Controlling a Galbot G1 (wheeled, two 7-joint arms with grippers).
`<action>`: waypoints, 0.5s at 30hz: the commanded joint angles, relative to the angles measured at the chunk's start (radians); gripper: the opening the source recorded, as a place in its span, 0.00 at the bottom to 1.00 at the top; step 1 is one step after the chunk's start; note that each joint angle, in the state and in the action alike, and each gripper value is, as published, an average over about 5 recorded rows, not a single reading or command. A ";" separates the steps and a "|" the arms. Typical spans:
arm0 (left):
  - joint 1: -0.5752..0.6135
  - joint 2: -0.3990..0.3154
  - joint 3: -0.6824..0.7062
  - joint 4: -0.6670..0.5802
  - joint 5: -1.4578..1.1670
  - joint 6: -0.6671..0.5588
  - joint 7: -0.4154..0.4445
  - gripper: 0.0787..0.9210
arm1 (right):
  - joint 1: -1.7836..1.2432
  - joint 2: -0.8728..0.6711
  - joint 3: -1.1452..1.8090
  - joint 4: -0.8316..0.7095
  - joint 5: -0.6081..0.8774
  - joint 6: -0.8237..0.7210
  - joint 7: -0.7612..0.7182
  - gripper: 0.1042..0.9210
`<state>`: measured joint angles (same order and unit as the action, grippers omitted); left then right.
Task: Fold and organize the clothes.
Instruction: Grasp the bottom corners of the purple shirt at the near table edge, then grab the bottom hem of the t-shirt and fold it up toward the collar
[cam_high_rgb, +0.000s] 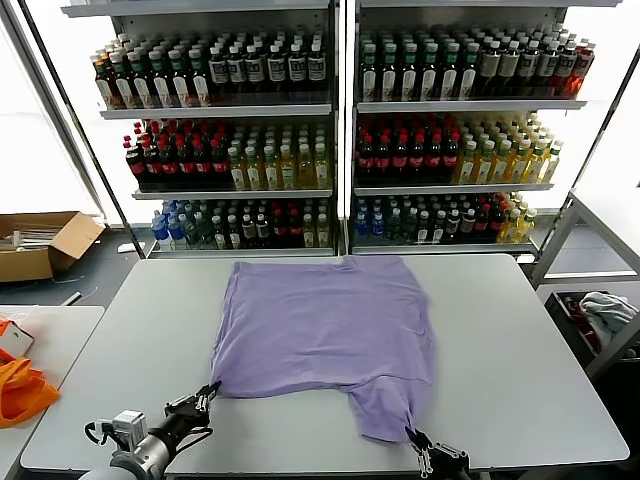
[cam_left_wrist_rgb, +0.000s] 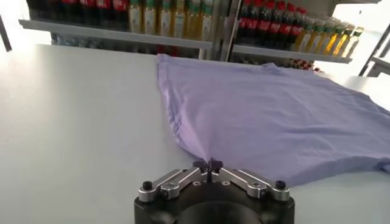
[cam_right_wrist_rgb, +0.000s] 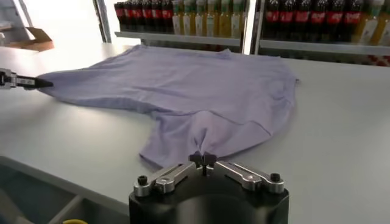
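The shirt is spread, its sleeve jutting toward the table's near edge, so both my grippers should bring its near corner and sleeve forward over the shirt's body.
The lavender T-shirt lies spread on the grey table, plain side up, no print showing. One sleeve hangs toward the near edge. My left gripper is shut on the shirt's near left corner; the left wrist view shows its tips pinching the fabric. My right gripper is shut on the near end of the sleeve; the right wrist view shows its tips pinching the cloth. The left gripper also shows far off in that view.
Shelves of bottles stand behind the table. A second table at the left carries an orange fabric item. A cardboard box lies on the floor at left. A black crate with cloth stands at right.
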<state>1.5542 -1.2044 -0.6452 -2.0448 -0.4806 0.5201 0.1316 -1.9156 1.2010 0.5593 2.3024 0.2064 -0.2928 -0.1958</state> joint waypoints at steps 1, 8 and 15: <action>0.112 -0.037 -0.057 -0.115 0.024 -0.030 -0.051 0.02 | -0.132 -0.006 0.041 0.064 0.024 0.100 -0.028 0.00; 0.215 -0.028 -0.082 -0.184 0.037 -0.030 -0.065 0.02 | -0.141 -0.030 0.062 0.081 0.079 0.152 -0.023 0.00; 0.165 0.014 -0.073 -0.168 0.039 -0.003 -0.057 0.02 | 0.033 -0.036 0.053 0.014 0.144 0.164 -0.001 0.00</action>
<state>1.7002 -1.2132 -0.7093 -2.1765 -0.4505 0.5032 0.0860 -1.9674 1.1739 0.6039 2.3408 0.2922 -0.1738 -0.1995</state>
